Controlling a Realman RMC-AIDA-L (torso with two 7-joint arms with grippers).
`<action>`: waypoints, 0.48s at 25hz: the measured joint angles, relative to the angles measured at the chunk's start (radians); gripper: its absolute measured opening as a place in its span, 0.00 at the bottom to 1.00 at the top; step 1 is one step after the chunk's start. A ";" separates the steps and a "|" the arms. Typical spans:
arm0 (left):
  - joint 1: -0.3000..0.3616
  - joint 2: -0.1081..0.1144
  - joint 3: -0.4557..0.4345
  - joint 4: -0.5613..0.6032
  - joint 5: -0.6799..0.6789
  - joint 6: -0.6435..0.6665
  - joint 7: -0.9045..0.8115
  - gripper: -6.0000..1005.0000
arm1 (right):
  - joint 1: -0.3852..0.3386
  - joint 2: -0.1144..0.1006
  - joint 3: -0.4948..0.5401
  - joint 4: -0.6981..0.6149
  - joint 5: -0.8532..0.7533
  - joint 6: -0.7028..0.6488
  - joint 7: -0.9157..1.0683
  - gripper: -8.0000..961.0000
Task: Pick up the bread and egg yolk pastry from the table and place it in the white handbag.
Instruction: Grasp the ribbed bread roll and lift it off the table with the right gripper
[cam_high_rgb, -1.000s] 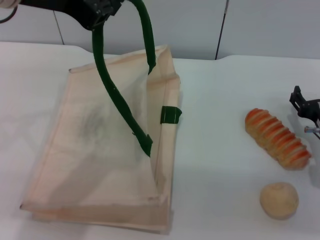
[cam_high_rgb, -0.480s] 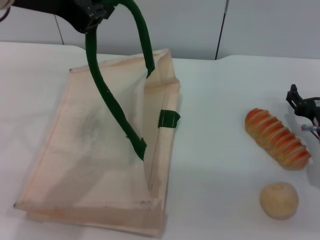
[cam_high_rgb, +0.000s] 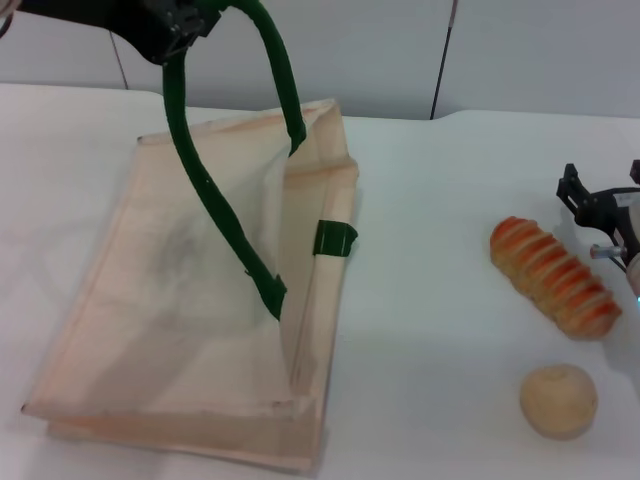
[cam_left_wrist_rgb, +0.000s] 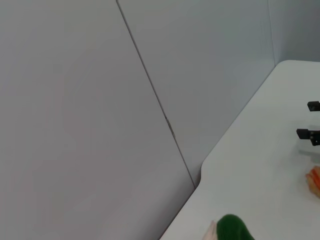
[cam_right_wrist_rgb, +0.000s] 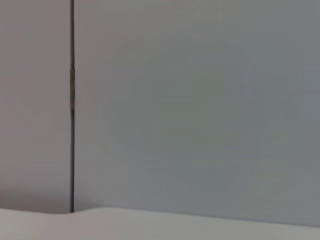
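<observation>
The robot's right gripper points level at the grey wall (cam_right_wrist_rgb: 180, 110), beyond the bread's far end, so the robot should pull it back and tilt it down over the striped bread (cam_high_rgb: 556, 278).
The white handbag (cam_high_rgb: 180, 300) lies on the table at the left, its mouth pulled open. My left gripper (cam_high_rgb: 180, 30) is shut on one dark green handle (cam_high_rgb: 215, 190) and holds it up above the bag's far edge; the handle also shows in the left wrist view (cam_left_wrist_rgb: 232, 230). The bread (cam_high_rgb: 555, 277), tan with orange stripes, lies at the right. The egg yolk pastry (cam_high_rgb: 558, 400), a plain tan ball, lies in front of it. My right gripper (cam_high_rgb: 603, 190) is open just behind the bread's far end, not touching it; it also shows in the left wrist view (cam_left_wrist_rgb: 311, 120).
The white table (cam_high_rgb: 440, 330) runs to a grey wall (cam_high_rgb: 520, 50) at the back. A second green handle stub (cam_high_rgb: 336, 239) sticks out of the bag's right edge. The right wrist view shows only wall and the table edge (cam_right_wrist_rgb: 150, 222).
My left gripper has pulled the handle to the left, and the bag's near corner has slid left. My right gripper has moved left, closer to the bread's far end.
</observation>
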 joint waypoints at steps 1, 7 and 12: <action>0.001 0.000 0.000 0.000 0.000 0.000 0.000 0.14 | 0.000 0.000 0.000 -0.001 0.000 0.008 0.000 0.89; 0.007 -0.001 0.000 0.000 0.004 0.002 0.003 0.14 | -0.004 -0.002 0.010 -0.031 0.004 0.087 0.000 0.89; 0.009 -0.003 0.002 -0.001 0.022 0.003 0.001 0.14 | 0.017 -0.034 0.039 -0.076 0.006 -0.037 -0.001 0.89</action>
